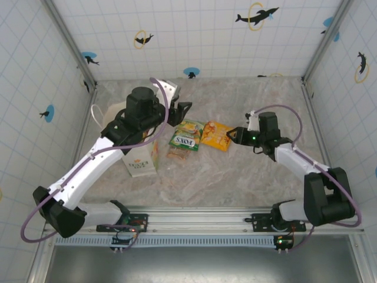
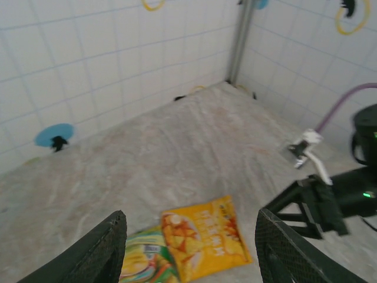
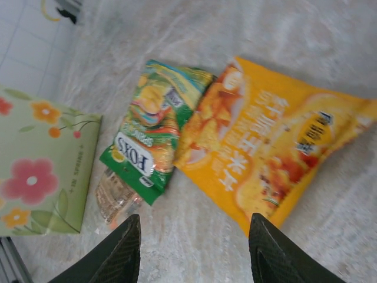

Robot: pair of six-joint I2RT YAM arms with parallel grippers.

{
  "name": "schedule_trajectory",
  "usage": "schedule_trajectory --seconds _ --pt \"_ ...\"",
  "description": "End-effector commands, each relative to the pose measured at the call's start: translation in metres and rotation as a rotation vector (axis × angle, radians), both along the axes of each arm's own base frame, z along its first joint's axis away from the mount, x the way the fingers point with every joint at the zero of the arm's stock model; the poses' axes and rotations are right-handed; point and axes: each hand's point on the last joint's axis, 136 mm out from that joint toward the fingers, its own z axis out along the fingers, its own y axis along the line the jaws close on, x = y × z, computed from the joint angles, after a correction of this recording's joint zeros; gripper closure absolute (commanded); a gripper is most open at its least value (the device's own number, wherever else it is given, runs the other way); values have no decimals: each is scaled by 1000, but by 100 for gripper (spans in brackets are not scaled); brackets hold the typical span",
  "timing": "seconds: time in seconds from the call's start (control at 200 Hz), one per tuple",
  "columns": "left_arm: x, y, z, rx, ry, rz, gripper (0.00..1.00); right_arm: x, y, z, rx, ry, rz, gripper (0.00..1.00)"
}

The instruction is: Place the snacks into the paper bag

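Observation:
I expect the yellow packet (image 1: pixel 215 136) to bend into a crease when I pinch and lift it, because the thin end (image 3: pixel 353 118) curves up off the marble.
The paper bag (image 1: pixel 141 161) stands at the left under my left arm; its flowered green side (image 3: pixel 44 159) is seen in the right wrist view. Just right of it lie the snacks: a green FOX'S pack (image 1: pixel 184 142) (image 3: pixel 139 160), a yellow packet (image 1: pixel 215 135) (image 3: pixel 277 150) (image 2: pixel 203 239), and a small clear packet (image 1: pixel 175 154) (image 3: pixel 115 197). My left gripper (image 1: pixel 183 109) (image 2: pixel 194 253) is open above and behind the snacks, holding nothing. My right gripper (image 1: pixel 233 134) (image 3: pixel 194 253) is open, just right of the yellow packet.
Tiled walls with dolphin stickers enclose the marble table (image 1: pixel 235 171). The bag's loop handle (image 1: pixel 96 112) sticks out toward the left wall. My right gripper's black fingers (image 2: pixel 312 203) appear in the left wrist view, right of the yellow packet.

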Motion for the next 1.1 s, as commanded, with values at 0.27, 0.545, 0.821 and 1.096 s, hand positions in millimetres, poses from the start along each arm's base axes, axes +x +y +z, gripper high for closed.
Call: schedule_trajectory --seconds 0.27,0.545,0.821,1.096 --pt "-8 -43 -37 -30 134 -159 41 30 -3 -34 69 144 -90 49" --pt "-7 -46 -47 -24 152 -156 41 45 5 -48 143 183 -71 48" --pt "0 -51 -53 -29 166 -149 42 62 -3 -70 113 198 -124 48" --pt "6 -59 -59 -43 179 -155 42 65 6 -79 192 219 -103 51"
